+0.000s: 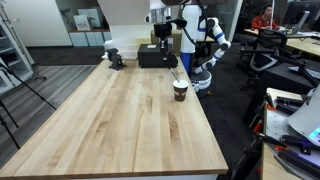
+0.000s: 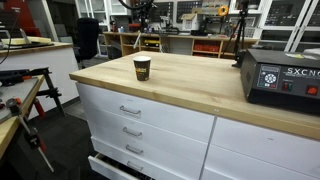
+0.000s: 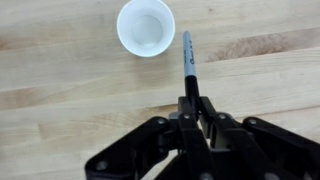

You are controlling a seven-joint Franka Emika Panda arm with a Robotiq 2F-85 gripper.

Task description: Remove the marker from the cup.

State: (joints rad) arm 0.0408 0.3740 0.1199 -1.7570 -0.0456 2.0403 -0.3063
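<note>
The marker's tip (image 3: 187,37) is free of the cup's rim, so my gripper keeps moving the marker toward the open tabletop (image 1: 154,126) next to the cup and lets go of it there.
In the wrist view my gripper (image 3: 190,105) is shut on the lower end of the marker (image 3: 187,55), a thin grey stick that points away from the jaws over the wooden tabletop. The cup (image 3: 146,27) stands upright just left of the marker's tip. It looks white inside and holds nothing. The marker is outside the cup and does not touch it. In both exterior views the cup (image 1: 180,90) (image 2: 142,68) is small and dark brown with a pale rim, near the table's edge. My gripper (image 1: 162,28) hangs above the table. The marker is a thin stick there, between the gripper and the cup.
A black box (image 1: 153,56) (image 2: 285,75) stands on the wooden table (image 1: 120,130) at the robot's end. A small dark object (image 1: 116,60) sits near the far corner. White drawers (image 2: 150,125) lie under the tabletop. Chairs and benches stand around the table.
</note>
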